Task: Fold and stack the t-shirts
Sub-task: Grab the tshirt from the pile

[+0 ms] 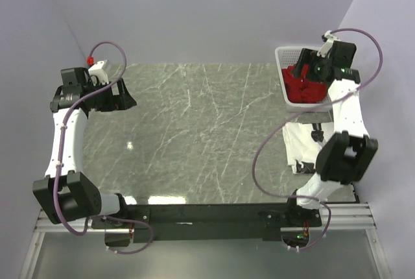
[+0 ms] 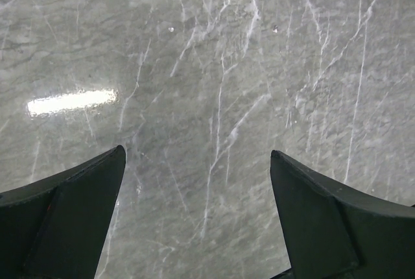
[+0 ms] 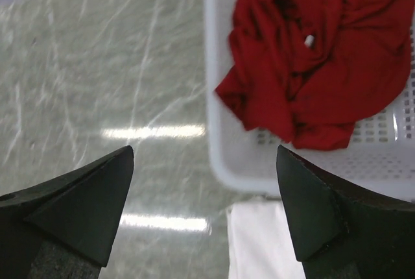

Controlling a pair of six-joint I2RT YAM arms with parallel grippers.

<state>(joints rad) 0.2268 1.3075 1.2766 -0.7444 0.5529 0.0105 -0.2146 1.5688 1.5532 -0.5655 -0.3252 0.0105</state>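
My right gripper should keep moving down, open, until its fingers straddle a fold (image 3: 280,87), because the red t-shirt (image 1: 303,91) lies alone in the white basket with raised folds.
A crumpled red t-shirt (image 1: 303,90) lies in the white mesh basket (image 1: 283,55) at the far right of the table; it also shows in the right wrist view (image 3: 318,52). A folded white t-shirt (image 1: 299,140) lies on the table just in front of the basket, partly hidden by the right arm; its corner shows in the right wrist view (image 3: 256,240). My right gripper (image 1: 303,63) is open and empty above the basket's near left edge. My left gripper (image 1: 128,99) is open and empty over bare table at the far left.
The basket (image 3: 233,143) stands at the table's far right corner, close to the right wall. The grey marble tabletop (image 1: 194,130) stretches between the arms. Walls close in at the back and on both sides.
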